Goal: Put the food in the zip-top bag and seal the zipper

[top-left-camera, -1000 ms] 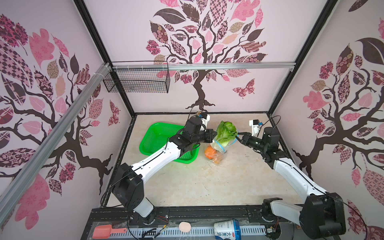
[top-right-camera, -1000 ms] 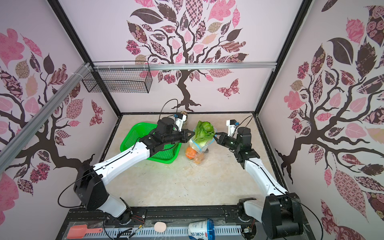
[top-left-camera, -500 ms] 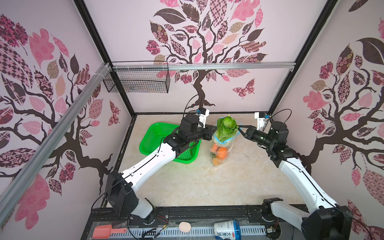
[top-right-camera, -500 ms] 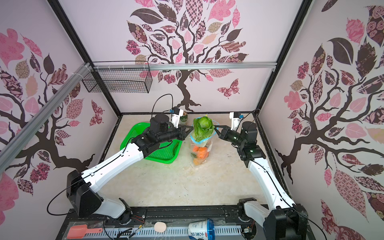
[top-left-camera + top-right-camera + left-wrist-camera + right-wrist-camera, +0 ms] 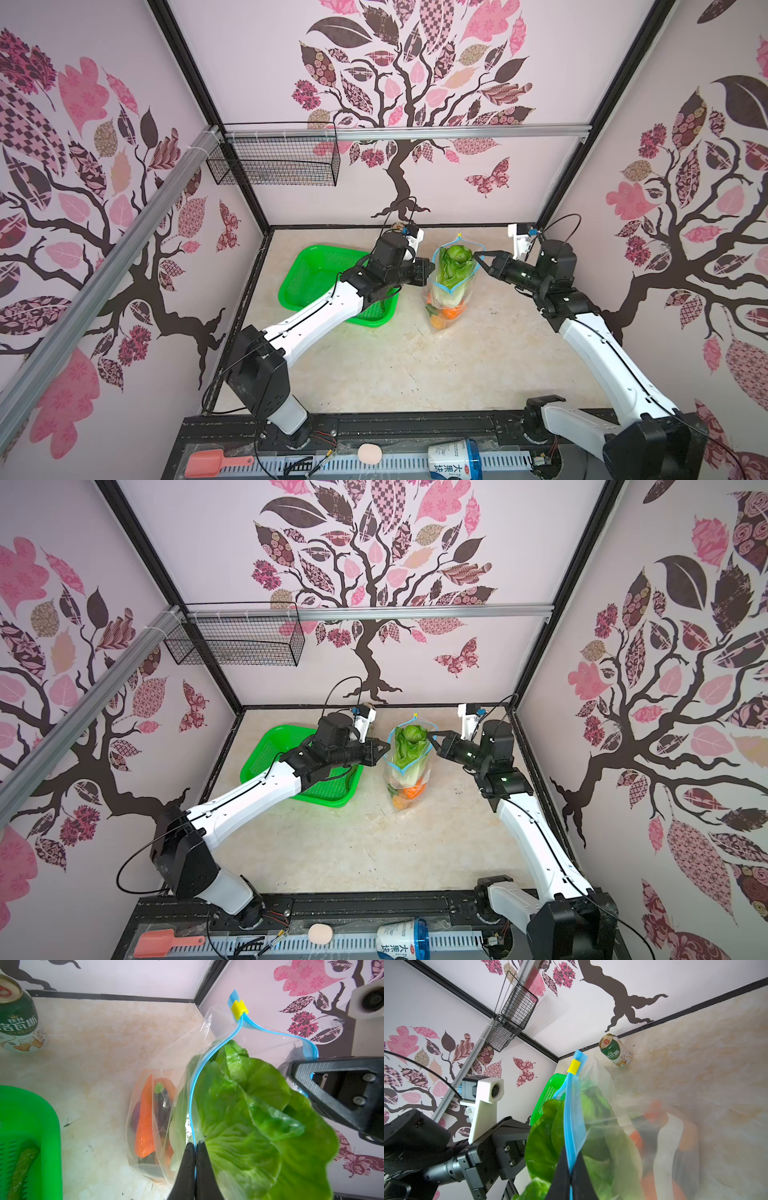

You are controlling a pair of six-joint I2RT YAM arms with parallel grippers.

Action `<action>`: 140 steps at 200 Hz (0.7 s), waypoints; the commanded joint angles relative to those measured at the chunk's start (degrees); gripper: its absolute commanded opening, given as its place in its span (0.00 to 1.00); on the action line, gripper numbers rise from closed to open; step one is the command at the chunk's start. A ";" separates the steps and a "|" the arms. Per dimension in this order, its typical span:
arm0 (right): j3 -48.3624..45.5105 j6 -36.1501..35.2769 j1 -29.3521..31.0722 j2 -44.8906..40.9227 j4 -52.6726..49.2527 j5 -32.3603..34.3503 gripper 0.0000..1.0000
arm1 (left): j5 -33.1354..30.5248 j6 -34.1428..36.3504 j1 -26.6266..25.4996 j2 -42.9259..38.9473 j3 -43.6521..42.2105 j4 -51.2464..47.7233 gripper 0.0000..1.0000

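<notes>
A dull green piece (image 5: 23,1168) sits in the green basket, so my left gripper needs to leave the zipper and get that piece (image 5: 350,777) before I close the bag.
The clear zip-top bag (image 5: 451,291) (image 5: 409,775) hangs upright over the table's back middle, its mouth spread between both grippers. The food inside is a green-and-white cabbage (image 5: 455,264) (image 5: 239,1118) sticking out of the mouth, above orange carrots (image 5: 144,1118) and dark pieces at the bottom. My left gripper (image 5: 430,270) (image 5: 195,1144) is shut on one side of the light-blue zipper (image 5: 194,1093). My right gripper (image 5: 477,255) (image 5: 571,1169) is shut on the zipper's (image 5: 572,1118) other side. The yellow slider (image 5: 239,1008) (image 5: 574,1066) sits at the far end.
A green perforated basket (image 5: 316,274) (image 5: 270,754) lies left of the bag, under the left arm, with a dull green stick-like piece (image 5: 22,1167) in it. A green drink can (image 5: 16,1020) (image 5: 614,1051) stands by the back wall. A wire basket (image 5: 274,166) hangs on the wall.
My right gripper has risen, both still shut on the zipper. The bag has come up with it and now hangs more upright.
</notes>
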 commanded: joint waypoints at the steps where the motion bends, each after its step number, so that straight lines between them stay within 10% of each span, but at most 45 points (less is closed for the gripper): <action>1: 5.36 -0.68 0.20 -2.06 0.55 -0.62 0.00 | -0.29 1.63 -0.24 -5.64 4.89 0.12 0.00; 140: 6.28 -5.66 0.14 -8.84 -5.79 8.23 0.00 | 5.01 -2.14 -3.72 -2.54 1.58 2.67 0.00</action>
